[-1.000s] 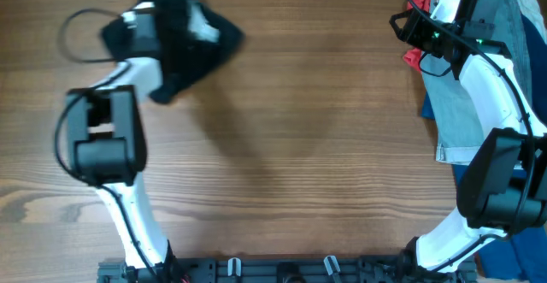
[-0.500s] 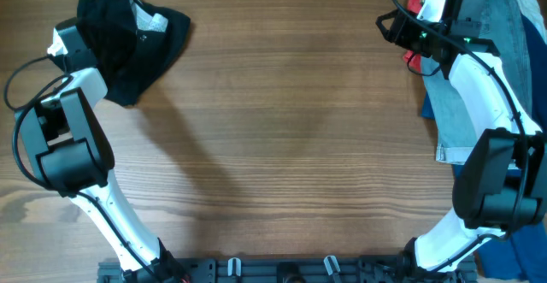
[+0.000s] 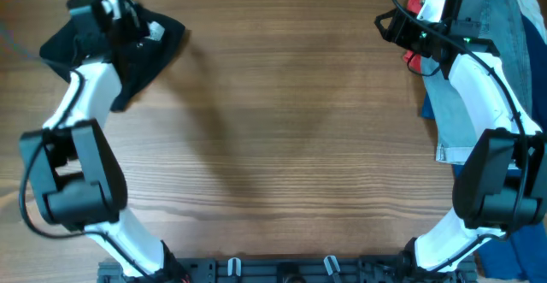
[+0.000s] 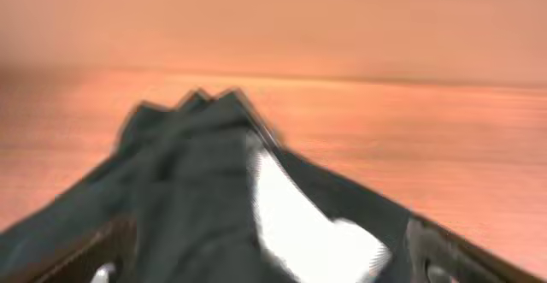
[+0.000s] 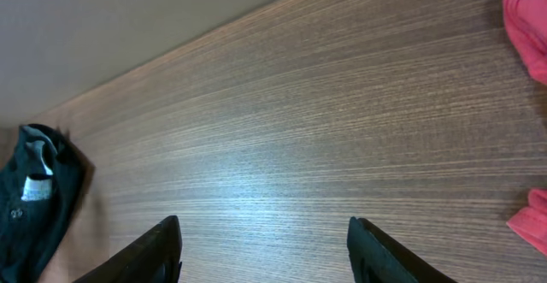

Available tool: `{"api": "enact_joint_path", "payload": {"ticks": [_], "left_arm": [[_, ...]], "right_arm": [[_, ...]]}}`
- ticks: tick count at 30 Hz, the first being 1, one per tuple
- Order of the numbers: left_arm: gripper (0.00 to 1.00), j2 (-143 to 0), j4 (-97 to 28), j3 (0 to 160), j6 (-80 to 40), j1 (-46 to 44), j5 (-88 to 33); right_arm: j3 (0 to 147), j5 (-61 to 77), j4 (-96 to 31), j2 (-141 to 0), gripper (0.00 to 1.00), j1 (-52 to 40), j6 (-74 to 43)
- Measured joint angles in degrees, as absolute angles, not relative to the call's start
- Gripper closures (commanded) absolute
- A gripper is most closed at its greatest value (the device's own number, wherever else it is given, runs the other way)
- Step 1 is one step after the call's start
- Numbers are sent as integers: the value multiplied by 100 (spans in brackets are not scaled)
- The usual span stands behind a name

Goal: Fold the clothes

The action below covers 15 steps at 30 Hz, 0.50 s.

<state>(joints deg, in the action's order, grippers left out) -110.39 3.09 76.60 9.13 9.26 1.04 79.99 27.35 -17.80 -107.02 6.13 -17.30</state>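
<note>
The black garment (image 3: pixel 150 65) is at a slant to the table's edge. So my left gripper should go back down, grab the waistband (image 3: pixel 156 33) near the white label and turn it straight.
The clothes are a crumpled black garment (image 3: pixel 145 50) with a white label (image 3: pixel 154 32), lying at the table's far left. My left gripper (image 3: pixel 126 20) is over its left part. In the blurred left wrist view the garment (image 4: pixel 188 189) and its label (image 4: pixel 299 223) fill the space between the left gripper's (image 4: pixel 269 253) two fingers, which stand wide apart. My right gripper (image 3: pixel 391 28) is open and empty at the far right, above bare wood (image 5: pixel 261 232). The garment shows small at the left edge of the right wrist view (image 5: pixel 34 202).
A red cloth (image 3: pixel 413 59) lies just beside the right gripper and shows in the right wrist view (image 5: pixel 526 22). Light-blue denim shorts (image 3: pixel 457 108) lie under the right arm at the right edge. The wooden table (image 3: pixel 291 129) spans between the arms.
The black garment has shifted left across the table's far corner. The left arm has swung round from its left side to above it. The right arm has hardly moved.
</note>
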Motion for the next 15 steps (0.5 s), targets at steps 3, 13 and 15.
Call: {"api": "enact_joint_path", "payload": {"ticks": [3,13,15], "left_arm": [[0,-10908,-886,7712,1938,401,145],[0,-10971,-1839,7618,2978,491,1024],[0,-10997,-1898,7618,3072,539,1076]], "right_arm": [[7999,2738,-1791,-10702,36,613,-1730],[7999,2740,-1846,-10702,33,613,-1728],[7999,2740,-1846,-10702,33,613,-1728]]}}
